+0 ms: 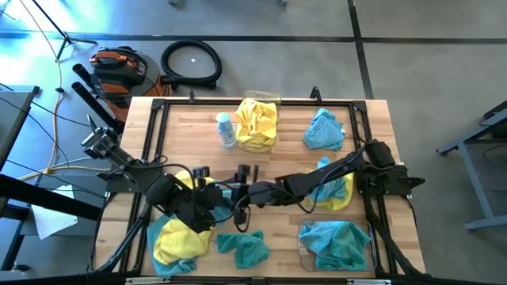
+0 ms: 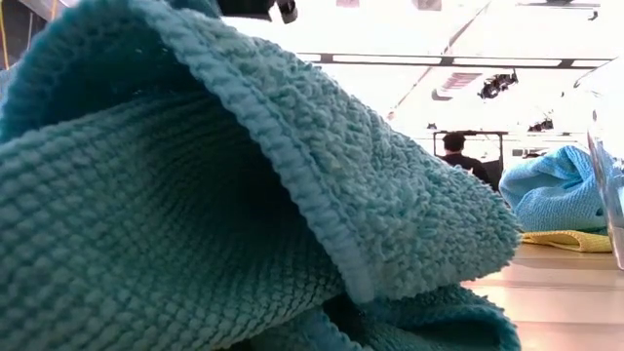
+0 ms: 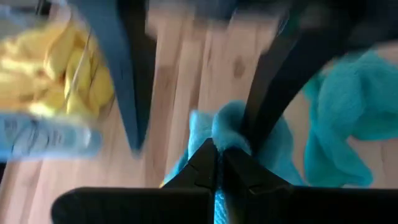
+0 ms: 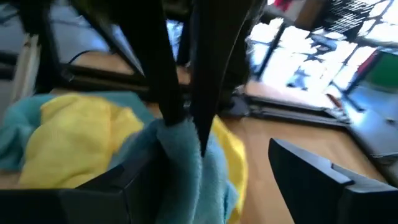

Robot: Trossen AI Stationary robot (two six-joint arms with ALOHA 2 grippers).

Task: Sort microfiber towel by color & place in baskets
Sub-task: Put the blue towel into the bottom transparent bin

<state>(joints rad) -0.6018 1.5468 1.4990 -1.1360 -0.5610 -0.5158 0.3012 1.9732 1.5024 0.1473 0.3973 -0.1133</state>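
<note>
The yellow towel's edge [image 4: 233, 158] can be seen behind the hanging teal towel [image 1: 223, 208]. I expect the teal towel to come away alone when I carry it.
My left gripper [image 3: 217, 169] is over the middle of the table, shut on a teal towel [image 3: 231, 124]. In the high view this towel [image 1: 230, 192] shows between the two arms. My right gripper [image 4: 211, 180] reaches in from the right and is open. Its fingers [image 3: 127, 81] stand on either side of that towel. A clear basket [image 1: 277, 101] at the far middle holds yellow towels [image 1: 257, 120]. A second basket [image 1: 303, 237] at the near right holds teal towels [image 1: 339, 244]. My left gripper pinches a bunched fold at the teal towel's top [image 4: 177, 127] between its two fingertips [image 4: 171, 93]. The fingers slant down onto it from above. The towel hangs below them, and its lower end is out of frame. My right gripper: whether its finger [image 3: 273, 81] touches the towel I cannot tell.
A small white-and-blue bottle [image 1: 226, 131] stands left of the far basket. Loose towels lie around: teal at the far right [image 1: 325, 131], yellow and teal under the right arm [image 1: 337, 191], a yellow-teal pile near left [image 1: 178, 241], and teal near middle [image 1: 242, 247], which fills the low view [image 2: 195, 195].
</note>
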